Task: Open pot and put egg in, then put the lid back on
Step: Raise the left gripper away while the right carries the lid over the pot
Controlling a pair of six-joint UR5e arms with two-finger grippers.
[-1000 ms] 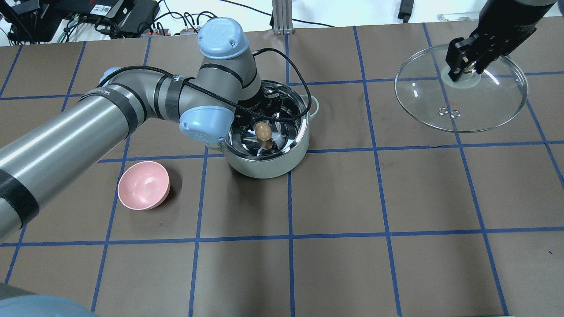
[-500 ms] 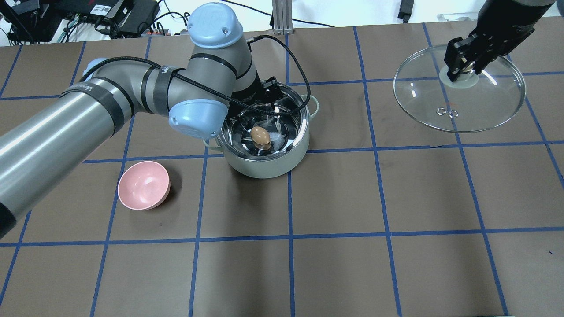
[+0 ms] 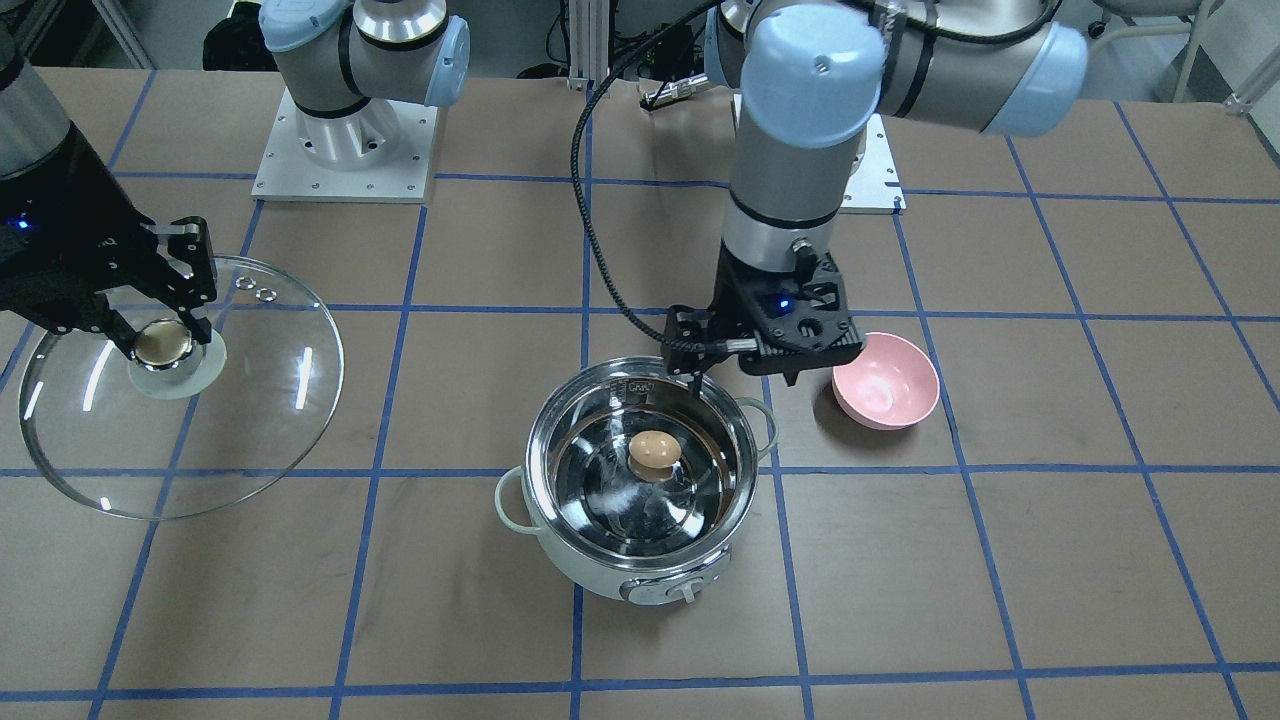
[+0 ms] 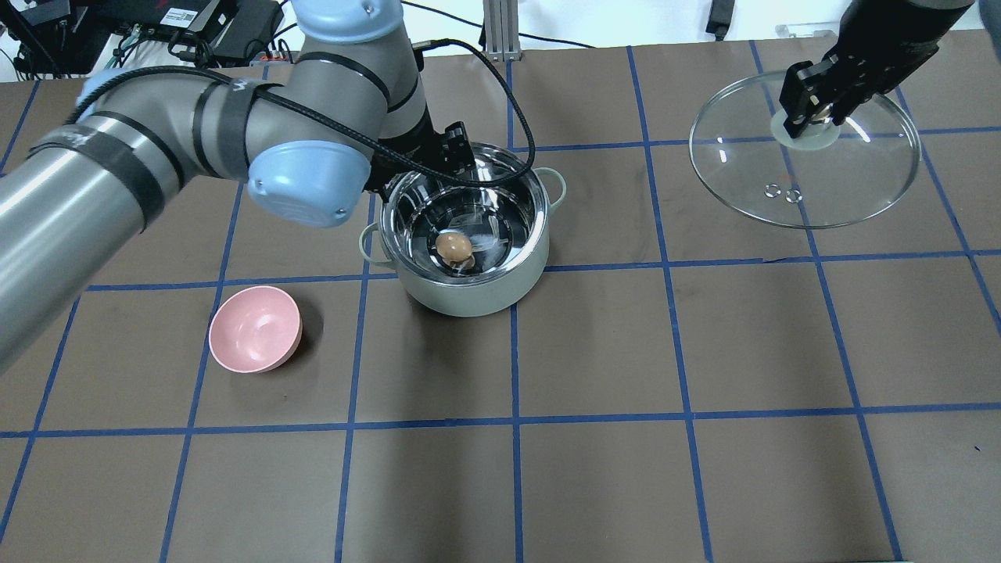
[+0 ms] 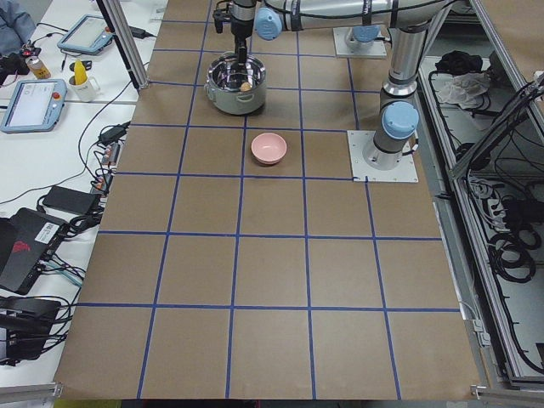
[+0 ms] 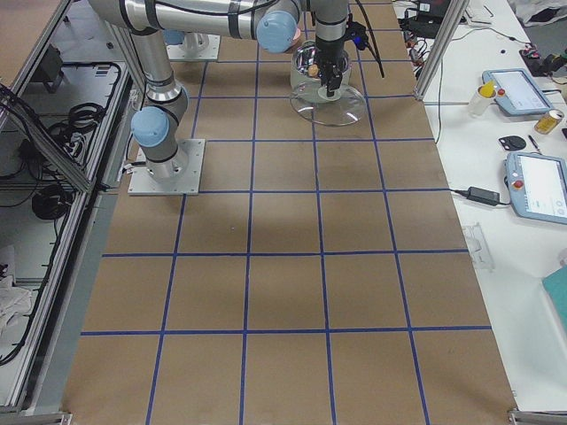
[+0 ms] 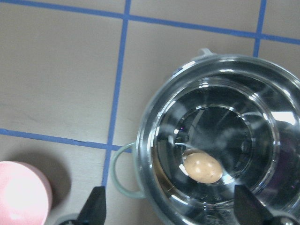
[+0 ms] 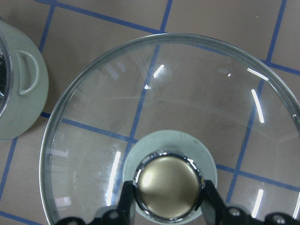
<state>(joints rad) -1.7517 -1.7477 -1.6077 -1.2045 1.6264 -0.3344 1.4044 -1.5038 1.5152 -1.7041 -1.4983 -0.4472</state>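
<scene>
The robot's left gripper is hanging over the open pot's rim (image 3: 723, 406), so it should move back toward the pink bowl (image 3: 885, 380) before the right gripper lowers the glass lid.
The pale mint pot (image 4: 469, 293) stands open mid-table; it also shows in the front view (image 3: 600, 570) and the left wrist view (image 7: 140, 154). The tan egg (image 4: 454, 247) lies on its steel bottom, seen too in the front view (image 3: 653, 451) and the left wrist view (image 7: 202, 168). My left gripper (image 3: 742, 378) is open and empty, above the pot's rim on the robot's side; its fingertips (image 7: 96, 206) stand wide apart. My right gripper (image 4: 813, 109) is shut on the gold-topped knob (image 8: 169, 187) of the glass lid (image 4: 829, 180), held tilted far right of the pot.
A small empty pink bowl (image 4: 254, 328) sits on the table left of the pot, near my left arm; it also shows in the front view (image 3: 885, 380). The brown table has a blue tape grid. Cables and equipment lie along the far edge.
My left arm has drawn up and a little to the left, up from the pot. The egg has shifted slightly on the pot's bottom. The right gripper has carried the lid a little left.
</scene>
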